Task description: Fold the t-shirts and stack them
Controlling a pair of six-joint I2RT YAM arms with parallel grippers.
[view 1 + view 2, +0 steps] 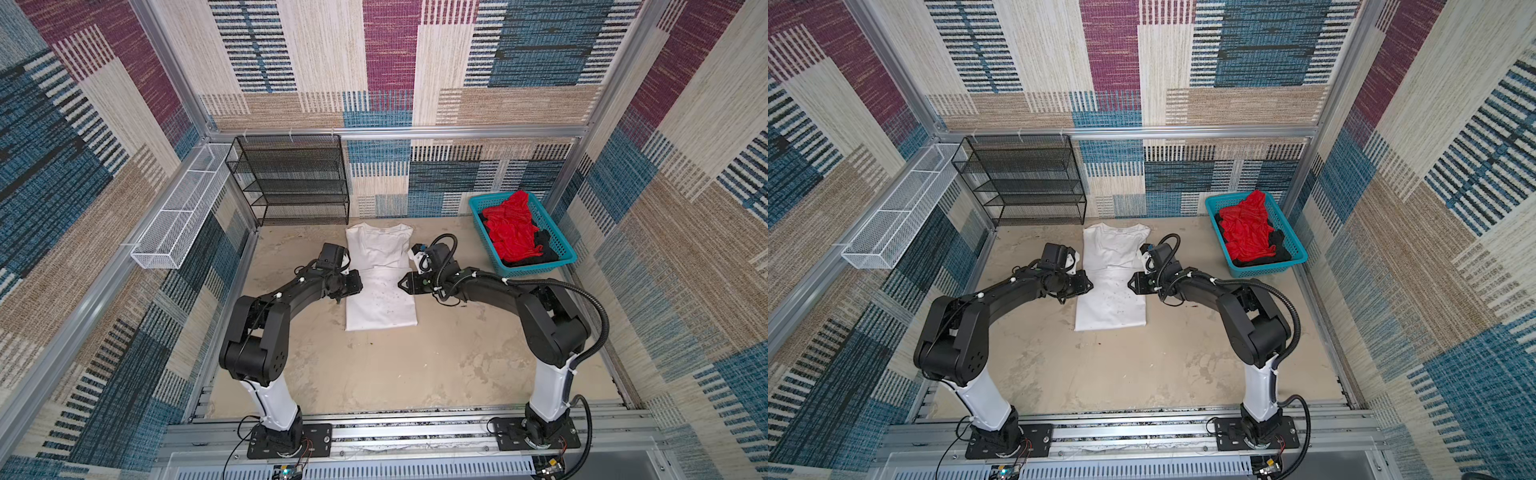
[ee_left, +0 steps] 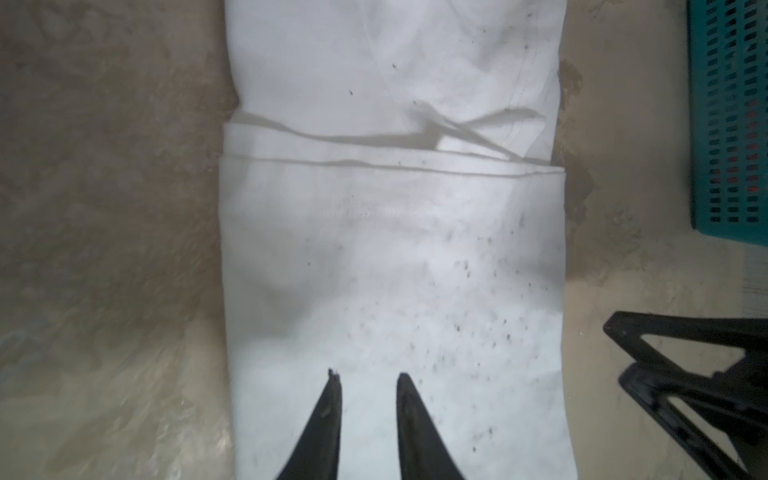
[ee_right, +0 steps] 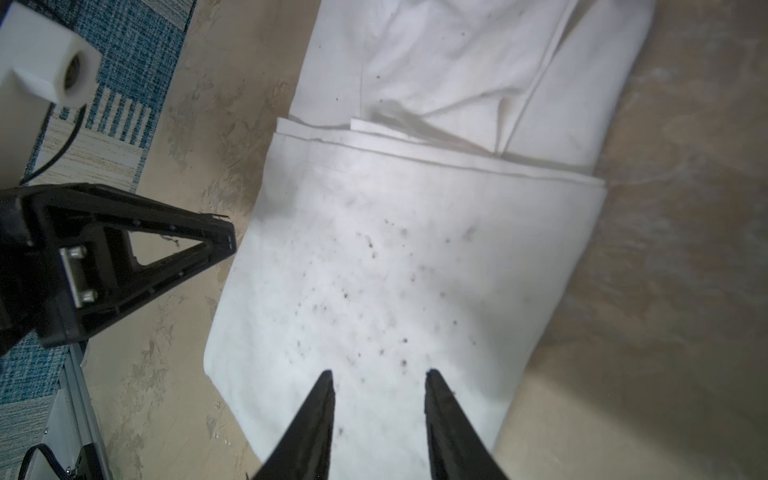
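My grippers need to go back to the white t-shirt, to its near folded edge (image 1: 382,327), and pull it tight before they fold further, because the t-shirt bunches up just past its folded-up hem (image 1: 388,263).
A white t-shirt (image 1: 380,291) (image 1: 1113,291) lies flat mid-table with its sleeves turned in and its lower half folded up over the middle. A speckled dark print shows faintly through the cloth (image 2: 390,249) (image 3: 415,270). My left gripper (image 1: 356,286) (image 1: 1088,284) (image 2: 368,376) hovers at the shirt's left edge, open and empty. Opposite it, my right gripper (image 1: 401,284) (image 1: 1130,282) (image 3: 378,374) is at the right edge, also open and empty. A red t-shirt (image 1: 511,228) (image 1: 1246,228) lies crumpled on a black t-shirt (image 1: 544,245) (image 1: 1279,245).
The red and black shirts fill a turquoise lattice basket (image 1: 536,270) (image 1: 1266,272) (image 2: 727,124) at the back right. A black mesh shelf (image 1: 299,178) stands against the back wall. A white wire basket (image 1: 178,216) hangs on the left wall. Bare tabletop lies in front of the white shirt.
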